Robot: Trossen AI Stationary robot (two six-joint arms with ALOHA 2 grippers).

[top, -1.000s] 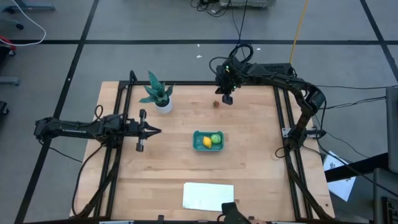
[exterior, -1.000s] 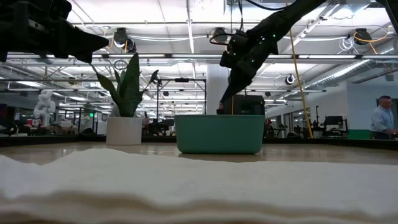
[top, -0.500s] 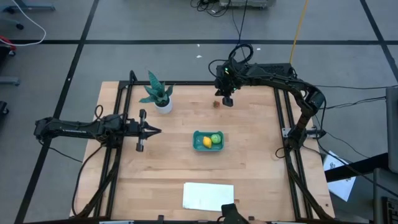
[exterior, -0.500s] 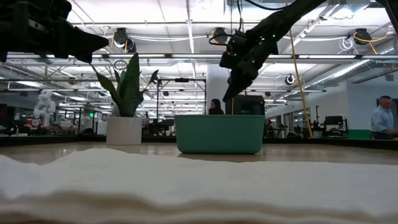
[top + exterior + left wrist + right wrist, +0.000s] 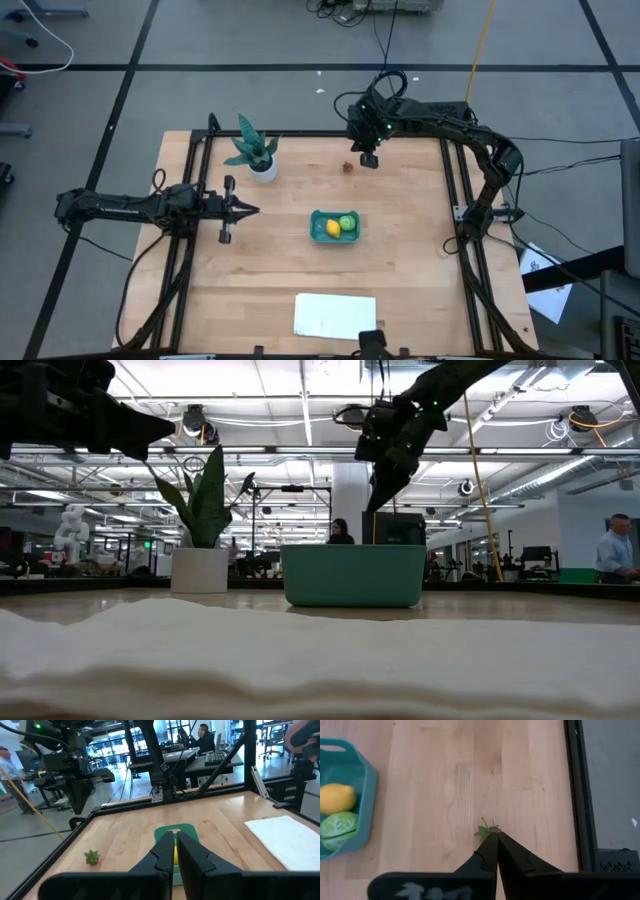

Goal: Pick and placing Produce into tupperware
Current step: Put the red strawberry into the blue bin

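The green leafy top (image 5: 484, 831) is in line with the ends of my right gripper's fingers. I should keep hovering above the dark red piece (image 5: 347, 167) until the fingers open wide.
The teal tupperware (image 5: 313, 226) sits mid-table, its bottom on the wood, and holds the yellow lemon-like piece (image 5: 331, 230) and the light green ball (image 5: 347, 221); both also show in the right wrist view (image 5: 336, 798) (image 5: 335, 826). The tiny dark red piece (image 5: 348, 167), with a green leafy top (image 5: 486, 831), lies on the table near the far edge. My right gripper (image 5: 367, 160) is shut and hangs above the table just beside that piece, fingers pointing down (image 5: 378, 505). My left gripper (image 5: 255, 210) is shut and waits level, left of the tupperware (image 5: 186, 827).
A potted green plant (image 5: 255, 155) stands at the far left of the table. A flat white sheet (image 5: 335, 313) lies at the near edge and fills the low view's foreground (image 5: 300, 660). Black frame rails (image 5: 455, 190) run along the table's sides. People sit in the room beyond.
My right gripper has risen a little above the far part of the table, still shut and pointing down. The produce and the tupperware stay where they were.
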